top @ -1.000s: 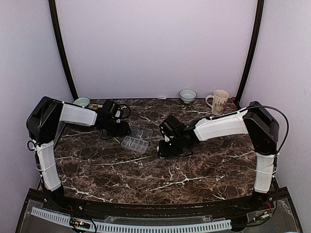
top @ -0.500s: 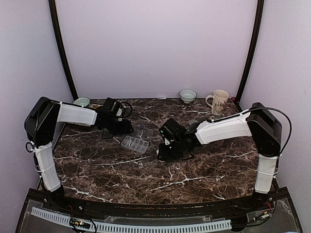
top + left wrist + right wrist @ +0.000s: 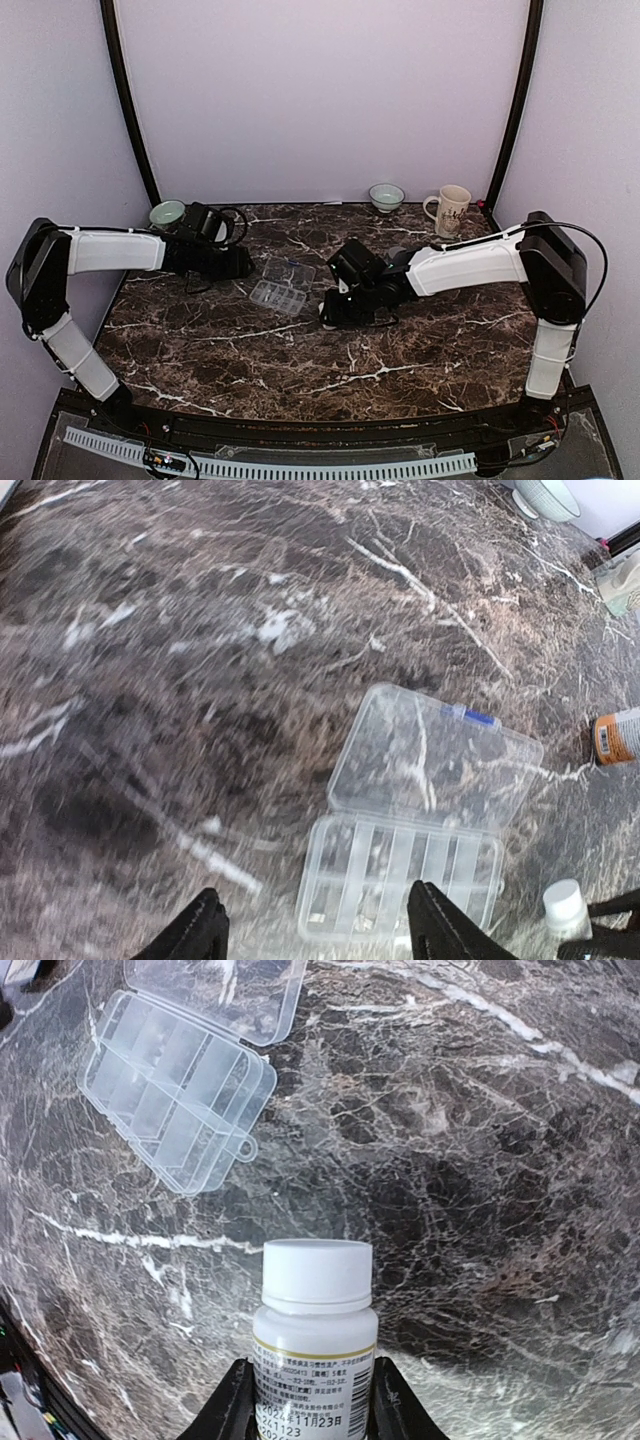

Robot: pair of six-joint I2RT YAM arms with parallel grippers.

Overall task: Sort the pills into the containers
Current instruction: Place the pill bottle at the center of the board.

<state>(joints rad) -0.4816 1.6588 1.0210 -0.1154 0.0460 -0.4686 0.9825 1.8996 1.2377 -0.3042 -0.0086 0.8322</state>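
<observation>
I can see that the marble (image 3: 262, 343) in front of the organizer box is clear, so I should go on bringing the white pill bottle there with my right gripper until the bottle touches down.
The clear organizer box (image 3: 281, 289) lies mid-table with its hinged lid (image 3: 432, 745) flat open behind the compartment tray (image 3: 400, 872). It also shows in the right wrist view, organizer box (image 3: 172, 1092), at top left. The tray's compartments are empty. My left gripper (image 3: 240, 263) is just left of the box and stands open (image 3: 320, 927) with nothing between its fingers. My right gripper (image 3: 332, 311), right of the box, is shut on a white pill bottle (image 3: 315, 1345) with a white cap on.
An orange-labelled bottle (image 3: 615, 738) lies right of the organizer's lid. A pale bowl (image 3: 386, 196) and a mug (image 3: 449, 210) stand at the back right. A green bowl (image 3: 167, 212) is at the back left, behind my left arm.
My left arm has stretched out and swung left, drawing its gripper slightly back from the box. The right gripper with the bottle has edged a little left.
</observation>
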